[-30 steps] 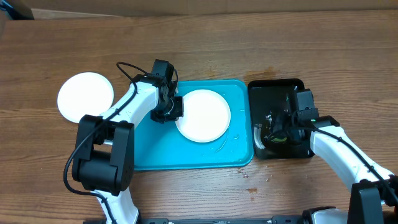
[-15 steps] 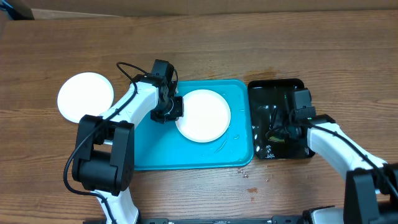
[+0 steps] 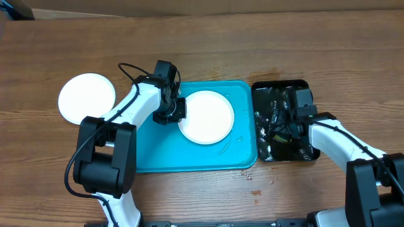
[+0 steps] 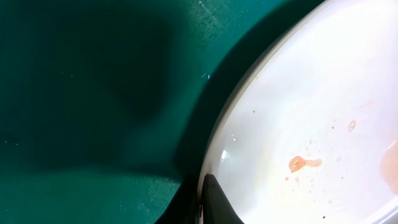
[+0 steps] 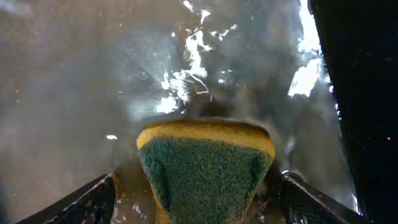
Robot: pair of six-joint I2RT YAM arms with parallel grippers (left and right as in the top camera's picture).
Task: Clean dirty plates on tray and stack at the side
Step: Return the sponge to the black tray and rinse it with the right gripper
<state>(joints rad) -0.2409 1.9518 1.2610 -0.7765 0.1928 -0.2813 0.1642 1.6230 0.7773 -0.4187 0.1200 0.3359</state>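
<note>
The plate (image 4: 303, 163) has a smear on it, and my right gripper is in the way of the black tray (image 3: 268, 106). Next, my right gripper leaves the sponge and moves off to the right before my left gripper tilts the plate there.
A white plate (image 3: 208, 116) lies on the turquoise tray (image 3: 189, 157). In the left wrist view the plate (image 4: 311, 112) carries a small brown-red smear (image 4: 303, 163) and lies on the tray (image 4: 93, 93). My left gripper (image 3: 172, 112) is shut on the plate's left rim (image 4: 208, 202). A clean white plate (image 3: 86, 98) lies on the table at the far left. My right gripper (image 3: 281, 129) is open around a yellow-and-green sponge (image 5: 205, 168) in the wet black tray (image 3: 281, 88).
Water glints on the black tray's floor (image 5: 186, 74). Small droplets or crumbs lie on the wood (image 3: 249, 176) by the turquoise tray's front right corner. Wet streaks mark the tray near the plate (image 3: 227, 146).
My right gripper has moved with the sponge toward the far end of the black tray. My left gripper and the plate have not moved.
</note>
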